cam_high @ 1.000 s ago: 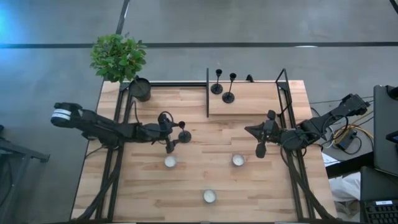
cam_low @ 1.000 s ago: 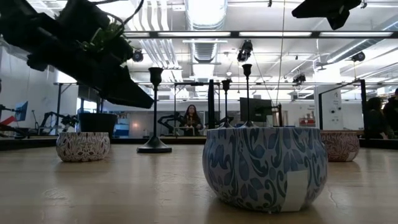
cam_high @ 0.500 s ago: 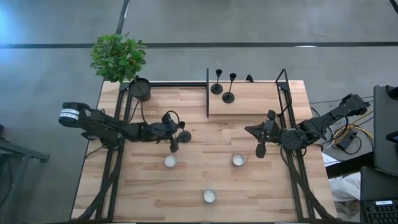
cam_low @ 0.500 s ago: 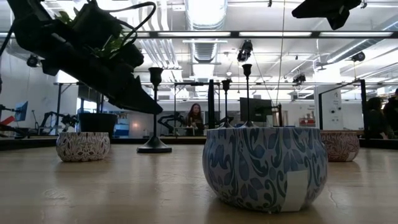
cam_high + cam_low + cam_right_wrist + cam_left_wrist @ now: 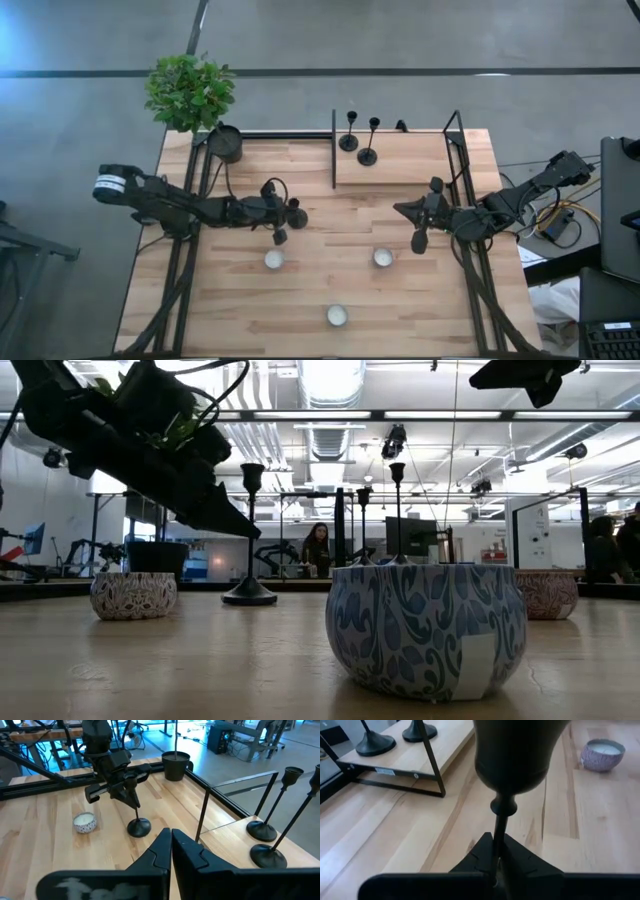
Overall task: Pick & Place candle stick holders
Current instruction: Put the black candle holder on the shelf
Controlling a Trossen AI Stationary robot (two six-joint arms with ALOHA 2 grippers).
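Note:
My left gripper should lift the candle stick holder and pass its stem (image 5: 251, 506) to my right gripper, because my left gripper has it across the black frame (image 5: 334, 150) from the shelf.
One black candle stick holder (image 5: 250, 540) stands left of the table's middle, its round base (image 5: 297, 217) on the wood. My left gripper (image 5: 497, 855) is shut on its stem. Two more holders (image 5: 348, 140) (image 5: 368, 155) stand by their bases on the raised wooden shelf (image 5: 410, 160) at the far side. My right gripper (image 5: 420, 240) hovers shut and empty near the table's right side. My left gripper pinches the thin stem (image 5: 499, 827) between its two fingers, a little way below the cup (image 5: 520, 755). The fingers (image 5: 232, 522) come from the table's left, slanting down, and lie across the stem. The holder stands about upright with its base (image 5: 139, 826) on the table.
Three small patterned candle bowls sit on the near half: (image 5: 273, 259), (image 5: 383, 257), (image 5: 338, 315). A dark pot (image 5: 226, 143) with a green plant stands at the far left corner. A black metal frame (image 5: 333, 150) edges the shelf. People show in the room behind.
My left gripper has gone toward the table's right edge, up to the holder, and has shut on its stem. The holder stays where it was, base on the table.

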